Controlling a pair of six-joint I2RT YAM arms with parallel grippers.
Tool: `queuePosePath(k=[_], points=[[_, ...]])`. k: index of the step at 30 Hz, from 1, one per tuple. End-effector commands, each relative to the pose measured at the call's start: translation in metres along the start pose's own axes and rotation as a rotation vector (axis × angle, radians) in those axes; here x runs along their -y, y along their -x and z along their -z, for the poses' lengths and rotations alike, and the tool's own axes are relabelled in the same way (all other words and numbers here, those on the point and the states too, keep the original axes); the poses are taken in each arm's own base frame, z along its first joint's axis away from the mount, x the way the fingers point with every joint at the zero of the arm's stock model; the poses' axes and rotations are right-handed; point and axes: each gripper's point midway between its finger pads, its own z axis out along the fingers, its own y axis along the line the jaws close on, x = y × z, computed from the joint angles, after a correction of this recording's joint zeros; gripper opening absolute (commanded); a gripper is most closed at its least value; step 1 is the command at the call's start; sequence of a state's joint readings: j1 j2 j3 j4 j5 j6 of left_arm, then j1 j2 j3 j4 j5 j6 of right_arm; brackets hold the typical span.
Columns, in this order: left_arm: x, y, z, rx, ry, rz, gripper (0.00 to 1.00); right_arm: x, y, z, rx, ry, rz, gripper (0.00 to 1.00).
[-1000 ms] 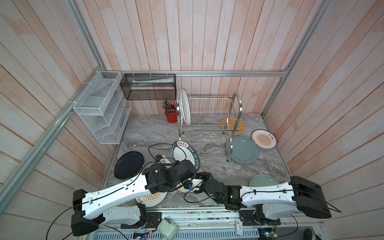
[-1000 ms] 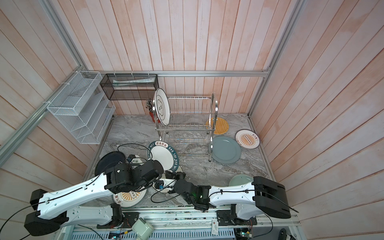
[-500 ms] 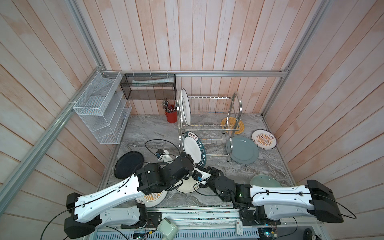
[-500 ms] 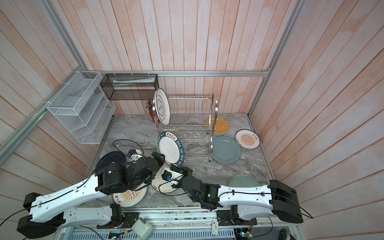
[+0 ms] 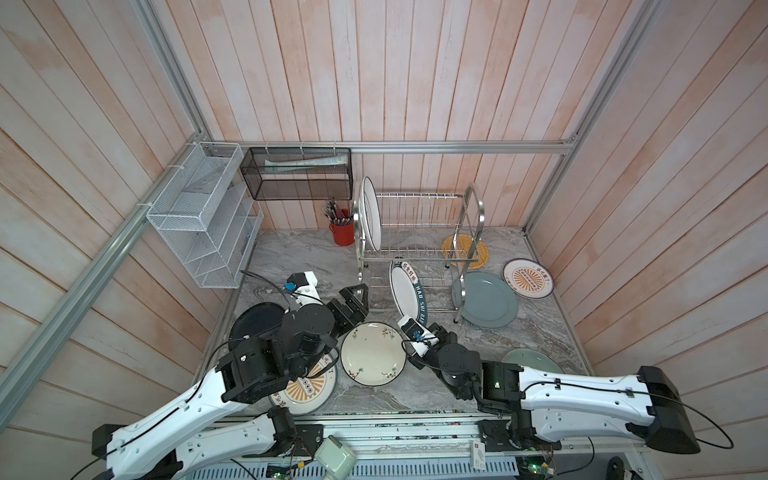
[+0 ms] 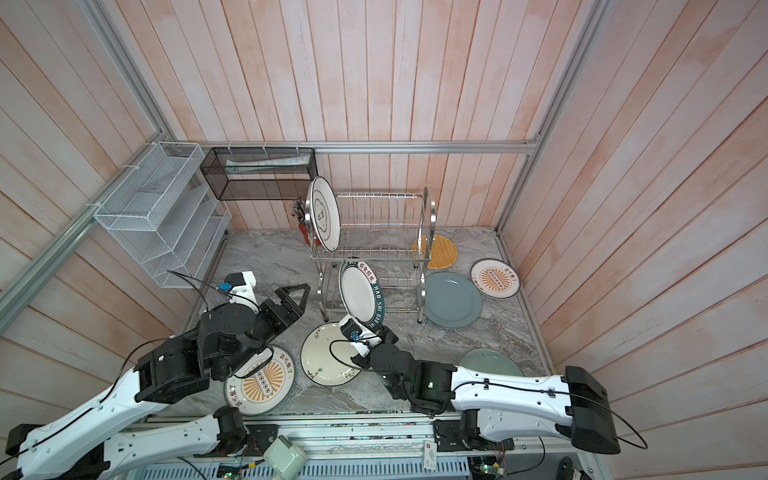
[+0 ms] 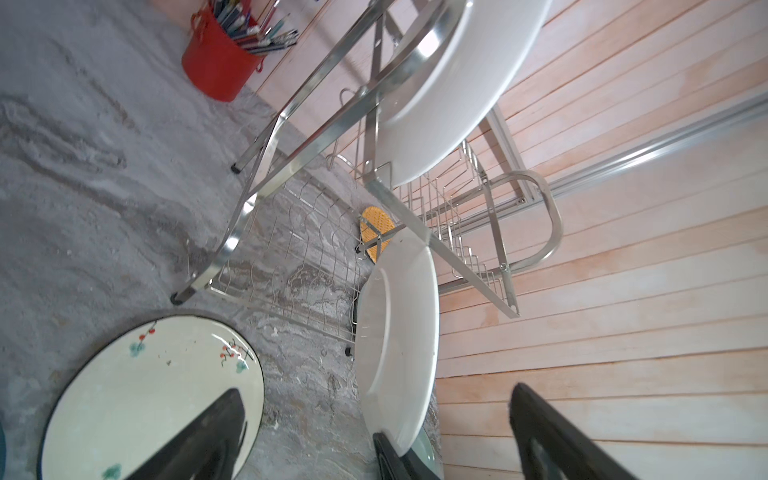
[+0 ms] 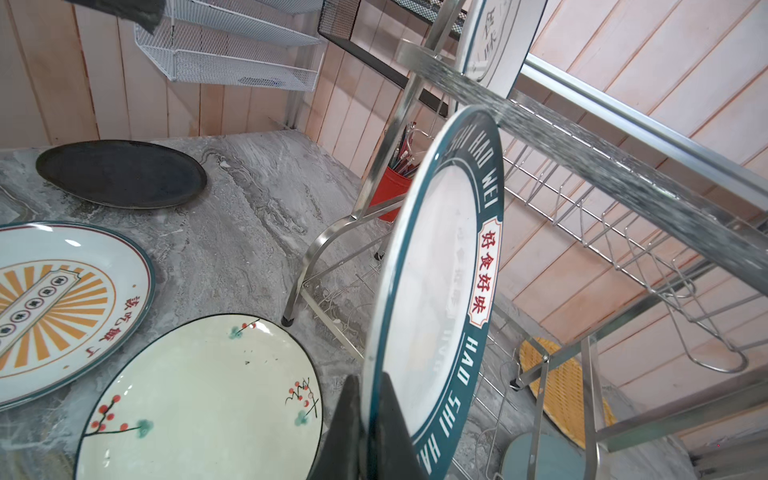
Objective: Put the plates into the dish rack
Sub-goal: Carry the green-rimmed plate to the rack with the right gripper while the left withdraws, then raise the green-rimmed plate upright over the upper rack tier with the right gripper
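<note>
The dark-lettered plate's top (image 5: 398, 263) sits below the upper level's rail, so I should back my left gripper away while my right gripper raises it beside the white plate.
My right gripper (image 8: 368, 415) is shut on the lower edge of the dark-lettered plate (image 8: 440, 270). It holds the plate upright at the front of the dish rack (image 5: 419, 249), level with the lower tier, in both top views (image 5: 409, 297) (image 6: 361, 297). A white plate (image 5: 371, 218) stands in the upper tier's left end. My left gripper (image 5: 357, 293) (image 7: 374, 390) hangs open left of the rack, holding nothing. The lettered plate's white back (image 7: 399, 332) shows between its spread fingers, apart from them. A cream floral plate (image 5: 373, 359) lies flat between the arms.
Flat on the marble lie a sunburst plate (image 5: 307, 388), a black plate (image 5: 255, 320), a grey-blue plate (image 5: 488, 299), a second sunburst plate (image 5: 528, 277), an orange lattice plate (image 5: 465, 251) and a pale green plate (image 5: 532, 359). A red utensil cup (image 5: 343, 232) stands behind the rack's left end.
My left gripper has opened, let go of the lettered plate and drawn back to the left. My right gripper has stood the plate upright and carried it to the rack's front.
</note>
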State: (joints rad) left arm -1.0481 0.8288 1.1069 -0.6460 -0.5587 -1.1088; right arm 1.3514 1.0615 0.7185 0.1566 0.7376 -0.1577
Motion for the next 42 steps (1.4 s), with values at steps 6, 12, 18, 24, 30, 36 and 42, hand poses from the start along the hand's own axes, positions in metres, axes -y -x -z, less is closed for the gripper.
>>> queuePosePath(k=[6, 12, 18, 24, 30, 36, 42], points=[[-0.014, 0.019, 0.028, 0.112, -0.094, -0.374, 1.00, 0.051, 0.067, 0.029, 0.049, -0.073, -0.309, 0.00], [-0.036, 0.037, 0.052, 0.208, -0.062, -0.541, 1.00, 0.066, 0.117, 0.055, 0.148, 0.025, -0.440, 0.00], [-0.049, 0.035, 0.054, 0.201, -0.028, -0.622, 1.00, 0.078, 0.150, 0.075, 0.218, 0.090, -0.510, 0.00], [-0.046, 0.007, 0.043, 0.112, -0.114, -0.593, 1.00, 0.072, 0.151, 0.071, 0.224, 0.112, -0.511, 0.00], [-0.058, -0.021, 0.022, 0.016, -0.077, -0.581, 1.00, 0.068, 0.160, 0.069, 0.244, 0.157, -0.531, 0.00], [-0.062, -0.016, 0.029, 0.027, -0.078, -0.559, 1.00, 0.072, 0.187, 0.080, 0.308, 0.248, -0.601, 0.00], [-0.066, -0.002, 0.045, 0.076, -0.082, -0.543, 1.00, 0.076, 0.222, 0.092, 0.388, 0.333, -0.640, 0.00]])
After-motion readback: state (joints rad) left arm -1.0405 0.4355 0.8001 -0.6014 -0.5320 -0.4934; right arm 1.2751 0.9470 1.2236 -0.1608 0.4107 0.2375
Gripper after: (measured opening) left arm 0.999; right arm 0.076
